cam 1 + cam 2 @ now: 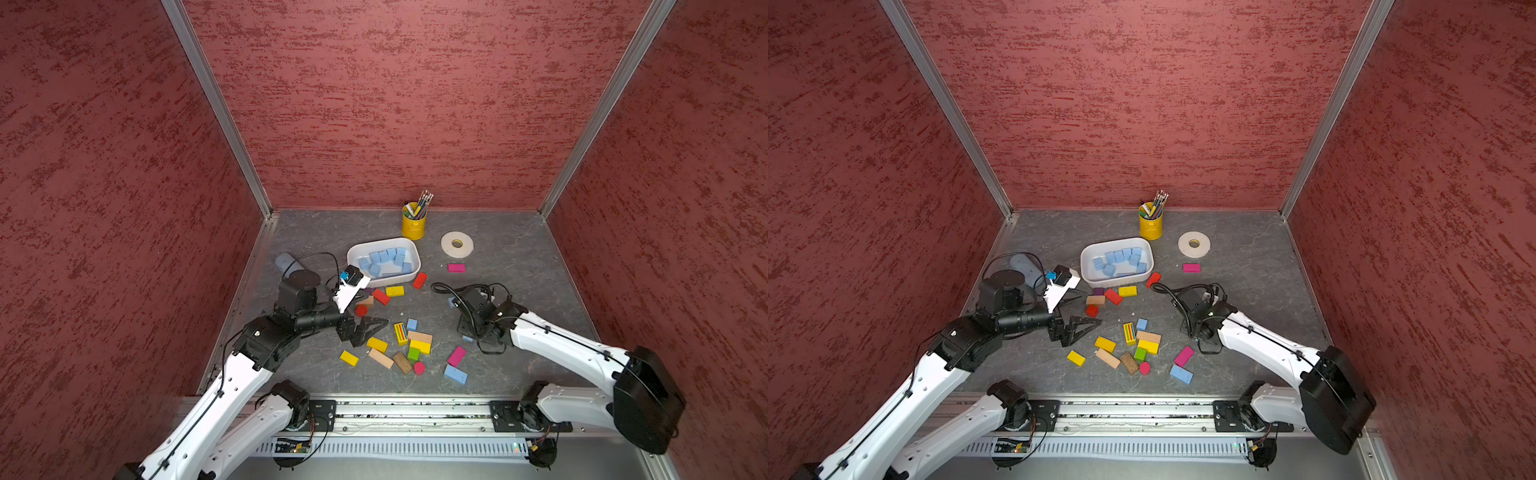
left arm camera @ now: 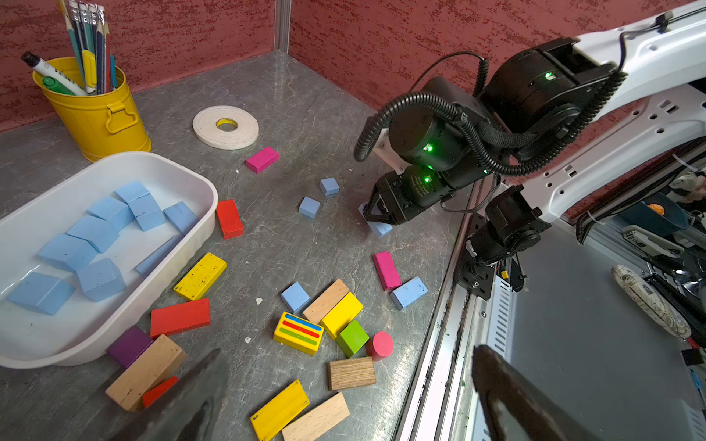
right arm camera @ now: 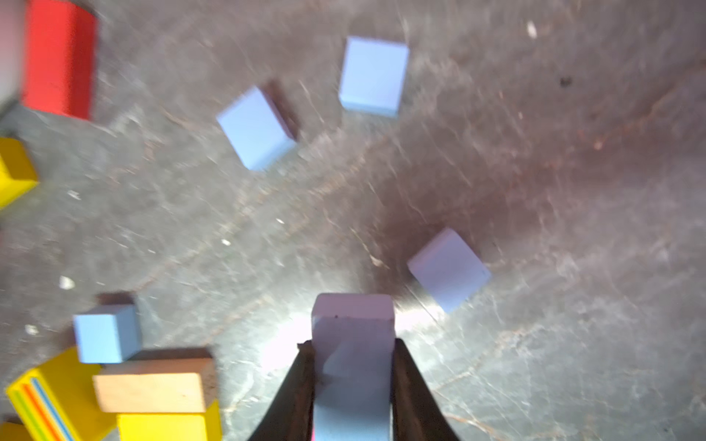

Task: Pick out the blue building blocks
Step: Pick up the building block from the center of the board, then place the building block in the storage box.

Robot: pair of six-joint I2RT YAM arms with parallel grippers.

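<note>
I should keep carrying the blue block (image 3: pixel 354 356), held squarely across its narrow width in my right gripper's fingers, until it hangs over the white tray (image 1: pixel 397 266), then let go.
Several blue building blocks (image 1: pixel 384 259) lie in the white tray (image 1: pixel 353 249). My right gripper (image 3: pixel 353 382) is shut on one more blue block (image 3: pixel 353 343), low over the table to the right of the block pile; the left wrist view shows this gripper (image 2: pixel 376 219) with the block (image 2: pixel 382 230) below its tips. Loose blue blocks lie nearby (image 3: pixel 372 76), (image 3: pixel 256 128), (image 3: pixel 449 269). Others sit by the pile (image 1: pixel 412 324) and near the front (image 1: pixel 455 374). My left gripper (image 1: pixel 374 328) hovers open and empty left of the pile.
Red, yellow, pink, green and wooden blocks (image 1: pixel 419 347) are scattered mid-table. A yellow pencil cup (image 1: pixel 413 224) and a tape roll (image 1: pixel 456 244) stand at the back. Red walls close in three sides; a metal rail (image 1: pixel 415 409) runs along the front.
</note>
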